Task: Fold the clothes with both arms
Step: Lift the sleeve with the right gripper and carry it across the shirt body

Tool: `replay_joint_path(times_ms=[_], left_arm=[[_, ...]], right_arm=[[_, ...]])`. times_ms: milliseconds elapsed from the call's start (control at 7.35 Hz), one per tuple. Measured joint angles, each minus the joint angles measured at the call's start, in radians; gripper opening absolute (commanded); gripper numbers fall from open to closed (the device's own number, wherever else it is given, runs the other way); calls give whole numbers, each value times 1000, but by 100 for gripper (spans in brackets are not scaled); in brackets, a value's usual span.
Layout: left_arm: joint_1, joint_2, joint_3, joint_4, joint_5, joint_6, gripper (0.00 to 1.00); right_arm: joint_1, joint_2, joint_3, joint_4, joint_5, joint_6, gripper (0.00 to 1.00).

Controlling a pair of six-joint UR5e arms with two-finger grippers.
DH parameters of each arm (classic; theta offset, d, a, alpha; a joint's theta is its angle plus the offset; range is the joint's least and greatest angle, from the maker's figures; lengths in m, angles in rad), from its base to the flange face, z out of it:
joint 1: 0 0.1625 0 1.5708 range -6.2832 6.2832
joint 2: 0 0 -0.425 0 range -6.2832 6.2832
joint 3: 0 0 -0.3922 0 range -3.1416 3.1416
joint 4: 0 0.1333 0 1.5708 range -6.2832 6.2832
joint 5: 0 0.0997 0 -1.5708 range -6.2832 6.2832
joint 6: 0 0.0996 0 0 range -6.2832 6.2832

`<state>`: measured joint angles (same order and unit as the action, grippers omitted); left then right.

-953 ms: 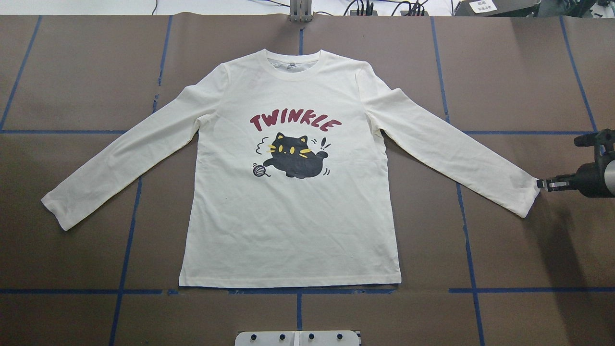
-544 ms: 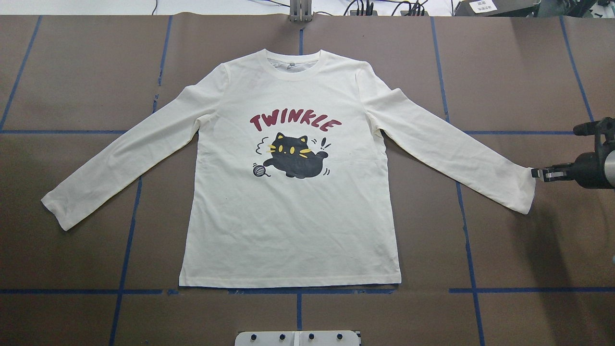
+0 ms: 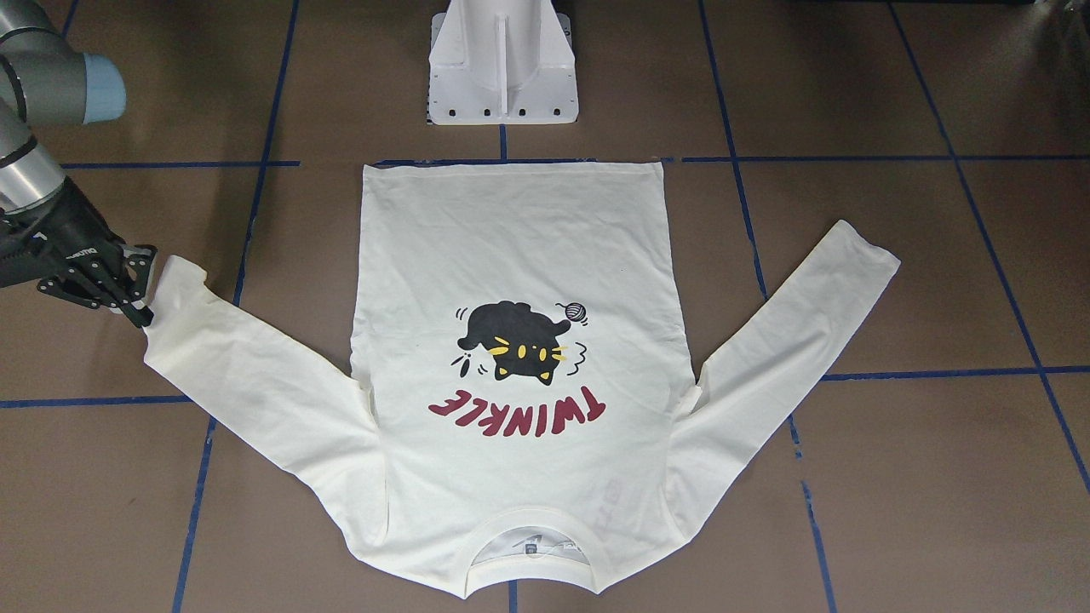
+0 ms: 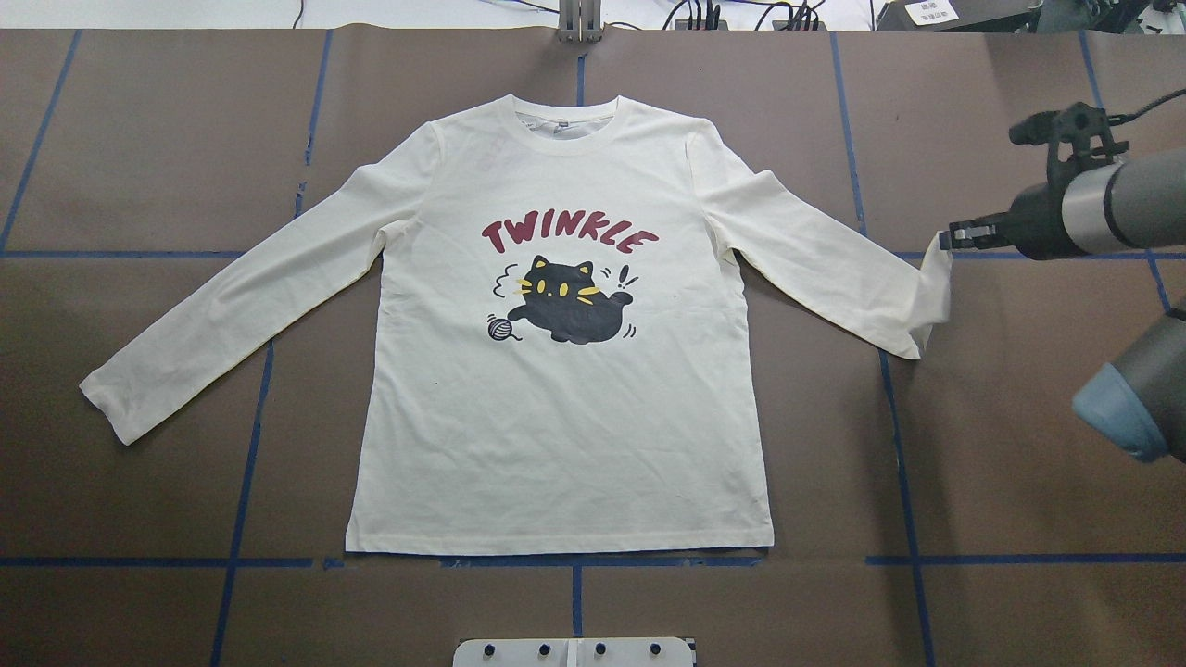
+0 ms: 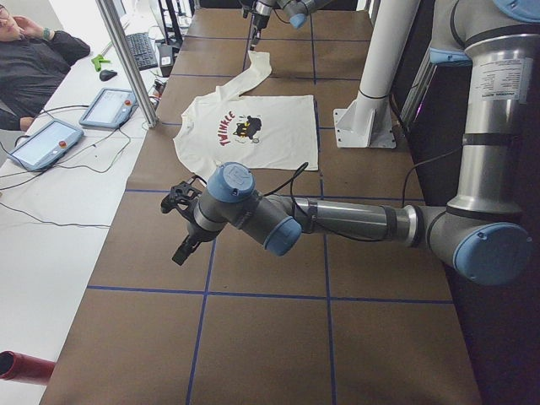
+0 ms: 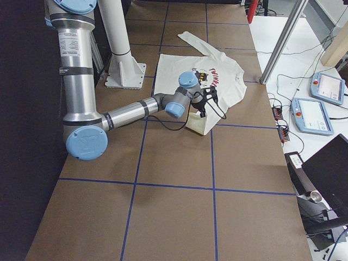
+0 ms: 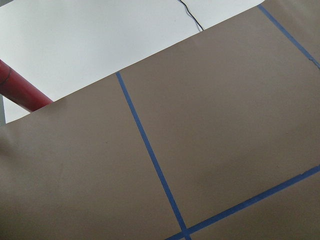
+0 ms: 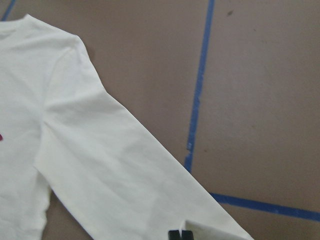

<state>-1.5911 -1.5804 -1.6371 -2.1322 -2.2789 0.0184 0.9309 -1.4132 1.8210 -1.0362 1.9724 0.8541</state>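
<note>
My right gripper should keep carrying the sleeve's cuff across until it reaches the opposite armpit, because it is holding the sleeve by the cuff and the chest is lying flat.
The cream long-sleeved T-shirt (image 4: pixel 556 417) with the black cat and "TWINKLE" print lies flat, face up, collar away from the robot. My right gripper (image 4: pixel 950 238) is shut on the cuff of the shirt's right-hand sleeve (image 4: pixel 834 269) and holds it off the table, so the sleeve end hangs down from the fingers. The same grip shows in the front-facing view, right gripper (image 3: pixel 136 289). The other sleeve (image 4: pixel 232 315) lies flat and untouched. My left gripper (image 5: pixel 182 246) hovers over bare table far from the shirt; I cannot tell whether it is open or shut.
The white pedestal base (image 3: pixel 502 68) stands at the shirt's hem side. Blue tape lines cross the brown table. Beyond the far edge is a side table with tablets (image 5: pixel 105 105), a metal post (image 5: pixel 126 59) and a seated person (image 5: pixel 34 59). A red cylinder (image 7: pixel 20 92) lies off the table's left end.
The right gripper has moved up, inward and toward the far side with the cuff in it. The sleeve end has lifted off the table and bent back. The rest of the shirt has not moved.
</note>
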Motion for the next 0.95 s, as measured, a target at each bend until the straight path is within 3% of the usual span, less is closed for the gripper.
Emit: replay_joint_path(times_ms=[272,408,681,953], left_arm=[[0,-3,4,1,1,-2,100],[0,-4,6,1,1,-3,100],[0,-3,11,1,1,-3,100],[0,1,15,2,1,-3,100]], right_arm=[[-70,298,-9,-303,-116,3,0],[-107,429,-36,-401,-182,3,0],[-192,663,-167,-460,-318,11,0],[-299,865,-377,-462,-451,66,0]])
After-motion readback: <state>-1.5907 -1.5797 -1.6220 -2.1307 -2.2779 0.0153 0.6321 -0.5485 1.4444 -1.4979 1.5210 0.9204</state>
